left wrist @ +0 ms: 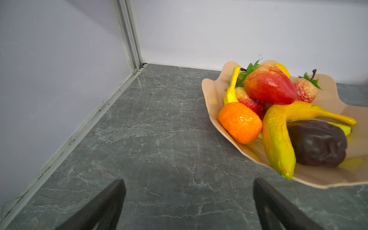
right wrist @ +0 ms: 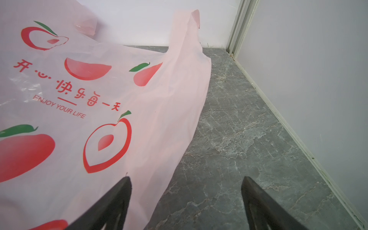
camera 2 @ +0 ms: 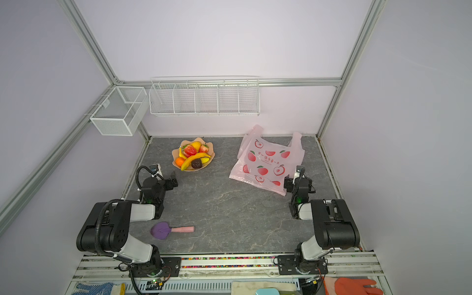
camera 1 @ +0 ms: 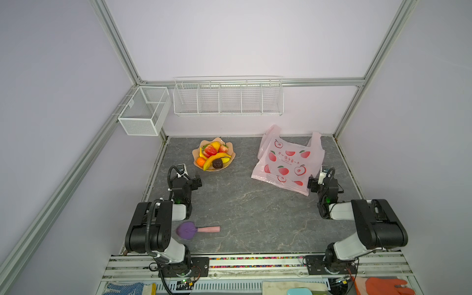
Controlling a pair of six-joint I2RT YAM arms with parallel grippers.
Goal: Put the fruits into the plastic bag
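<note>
The plastic bag's handles (camera 1: pixel 315 140) point toward the back wall, so my right gripper should grab the bag's near corner (camera 1: pixel 305 191) and help turn the bag's opening to the fruit bowl.
The fruits (camera 1: pixel 214 154) (camera 2: pixel 194 154) are piled in a peach scalloped bowl (camera 1: pixel 231 148) at the back left: bananas (left wrist: pixel 278 137), an orange (left wrist: pixel 240 122), red strawberries (left wrist: pixel 268 85) and a dark brown round one (left wrist: pixel 316 142). The plastic bag (camera 1: pixel 288 161) (camera 2: pixel 268 159) (right wrist: pixel 99 99), pale pink with red fruit prints, lies flat at the back right. My left gripper (camera 1: pixel 196 180) (left wrist: pixel 189 187) is open over bare table, just short of the bowl. My right gripper (camera 1: pixel 313 182) (right wrist: pixel 186 185) is open at the bag's near right edge, with one finger over the plastic and nothing held.
A purple-headed, pink-handled utensil (camera 1: pixel 196 229) lies near the front left beside the left arm. White wire baskets (camera 1: pixel 227 98) hang on the back wall and the left wall (camera 1: pixel 144 109). Metal frame posts and walls close the table on three sides.
</note>
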